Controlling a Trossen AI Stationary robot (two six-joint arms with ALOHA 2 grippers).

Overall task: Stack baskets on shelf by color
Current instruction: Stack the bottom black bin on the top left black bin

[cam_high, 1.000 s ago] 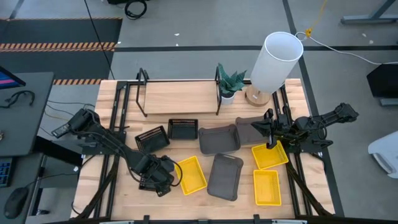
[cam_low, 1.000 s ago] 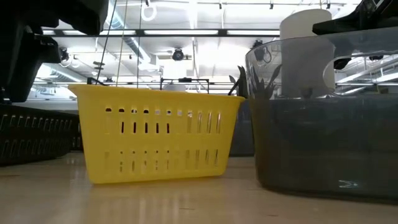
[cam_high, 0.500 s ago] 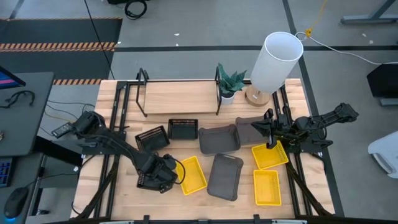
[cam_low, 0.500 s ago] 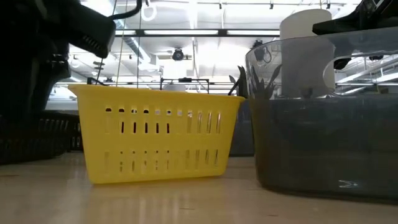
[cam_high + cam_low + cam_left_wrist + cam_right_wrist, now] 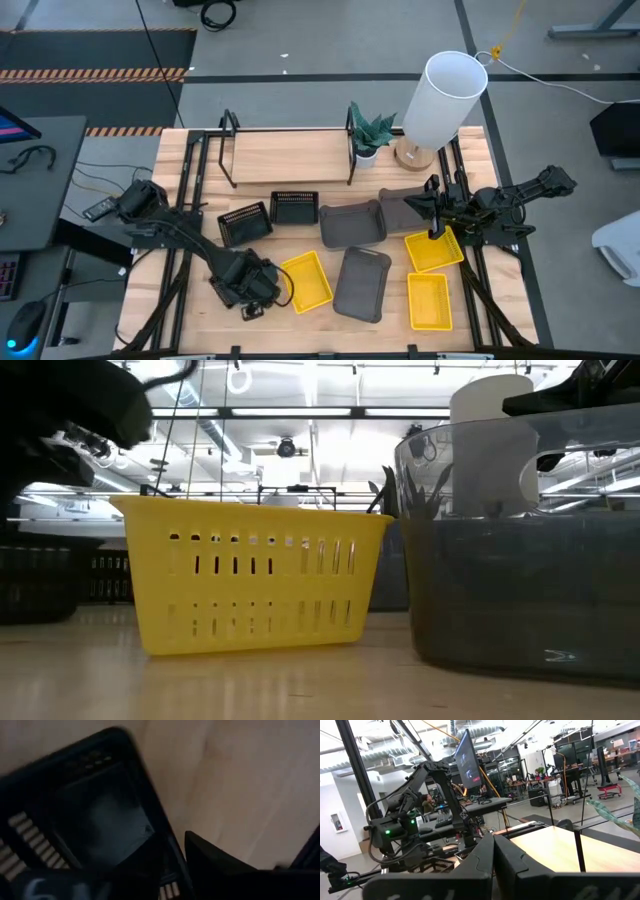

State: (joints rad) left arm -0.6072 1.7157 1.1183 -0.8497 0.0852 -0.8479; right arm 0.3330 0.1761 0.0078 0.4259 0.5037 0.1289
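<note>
The black basket's side lies slanted across my left gripper's fingers, so next I turn them, align them with that side, and grip the basket's rim before lifting.
My left gripper is down over a black perforated basket near the table's front left and closing, but not yet shut on it. The gripper hides nearly all of that basket from above. Two more black baskets sit in front of the shelf. Three grey baskets and three yellow ones lie on the table. My right gripper is shut and hovers at the right, over the grey and yellow baskets there. My left gripper comes from above, pointing down, with the black basket's side wall between its fingers. One finger stands outside the wall against the rim. The other, inside the basket, is lost in the dark. The basket is not lifted.
A small potted plant and a tall white cylinder on a wooden base stand at the shelf's right end. In the low view a yellow basket and a grey one stand close to the camera.
My left gripper has shifted a little toward the table's left edge and turned slightly over the black basket. In the low view that basket's dark bulk has drawn back toward the left. My right arm has kept still.
</note>
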